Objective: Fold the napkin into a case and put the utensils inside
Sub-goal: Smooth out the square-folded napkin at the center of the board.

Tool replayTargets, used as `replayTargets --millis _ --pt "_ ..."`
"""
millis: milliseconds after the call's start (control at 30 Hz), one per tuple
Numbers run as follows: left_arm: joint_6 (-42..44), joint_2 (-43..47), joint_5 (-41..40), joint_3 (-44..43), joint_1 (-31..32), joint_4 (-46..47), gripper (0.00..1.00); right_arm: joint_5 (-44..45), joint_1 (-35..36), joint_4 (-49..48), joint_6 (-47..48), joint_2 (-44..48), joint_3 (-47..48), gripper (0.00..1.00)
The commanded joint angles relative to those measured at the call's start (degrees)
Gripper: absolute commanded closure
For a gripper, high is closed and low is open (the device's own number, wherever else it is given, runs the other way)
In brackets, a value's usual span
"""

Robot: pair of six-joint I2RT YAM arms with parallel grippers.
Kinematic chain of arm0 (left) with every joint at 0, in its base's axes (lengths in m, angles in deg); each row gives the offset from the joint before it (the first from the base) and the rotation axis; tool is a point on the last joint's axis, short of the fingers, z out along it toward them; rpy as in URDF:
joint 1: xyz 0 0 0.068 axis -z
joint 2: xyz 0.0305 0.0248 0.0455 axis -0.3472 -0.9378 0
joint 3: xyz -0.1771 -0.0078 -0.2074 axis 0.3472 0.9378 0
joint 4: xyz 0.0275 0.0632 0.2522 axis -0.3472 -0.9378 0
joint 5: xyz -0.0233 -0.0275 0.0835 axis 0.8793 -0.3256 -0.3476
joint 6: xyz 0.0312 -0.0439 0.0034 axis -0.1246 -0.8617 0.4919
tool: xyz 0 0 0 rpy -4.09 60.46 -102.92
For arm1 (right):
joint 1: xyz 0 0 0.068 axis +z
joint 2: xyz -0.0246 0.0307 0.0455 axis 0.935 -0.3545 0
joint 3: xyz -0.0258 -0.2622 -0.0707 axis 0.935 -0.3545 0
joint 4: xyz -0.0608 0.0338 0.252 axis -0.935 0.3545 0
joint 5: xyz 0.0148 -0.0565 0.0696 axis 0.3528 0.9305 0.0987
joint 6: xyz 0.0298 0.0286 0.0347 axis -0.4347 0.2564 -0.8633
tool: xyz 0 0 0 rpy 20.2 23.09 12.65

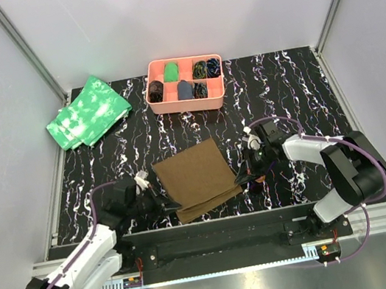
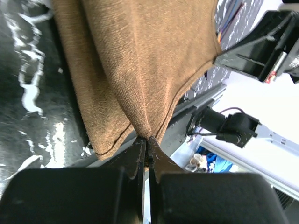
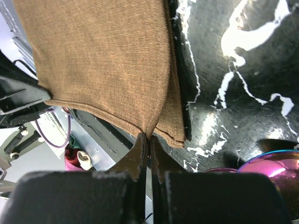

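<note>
My left gripper should move its corner of the brown napkin back toward the pink tray, because the napkin slants and my left gripper's corner is too close to the bar.
The brown napkin lies in the middle of the table, its near part doubled over a lower layer. My left gripper is shut on the near left corner of the upper layer, and the cloth rises in a pinched ridge from the fingertips. My right gripper is shut on the near right corner, with the cloth stretched away from it. A shiny purple-pink rounded utensil end lies on the table just right of that gripper. Slim coloured utensil stems show past the napkin's right edge.
A pink compartment tray with small items stands at the back centre. Green white-mottled cloths lie at the back left. The black marbled table ends in a metal rail close behind both grippers.
</note>
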Motion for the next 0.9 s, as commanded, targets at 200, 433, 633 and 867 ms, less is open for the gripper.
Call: replayTargets --millis 200,433,633,867 --pt "-3.04 -3.87 -1.53 1.71 7.23 3.77 1.00 3.31 0.10 2.44 -0.46 -0.85 -1.13 1.00" --pt "-1.55 -11.78 -4.25 1.80 10.39 7.73 1.00 5.34 0.10 0.95 -2.48 -2.34 -2.44 1.00" --pt "-0.41 -20.30 -12.15 -4.42 10.22 4.32 1.00 4.37 0.80 -5.46 -5.56 -5.59 -3.15 1.00" --pt "14.34 -38.47 -13.75 -18.67 -0.05 -3.08 1.00 2.62 1.68 -14.42 -11.27 -8.93 -3.15 1.00"
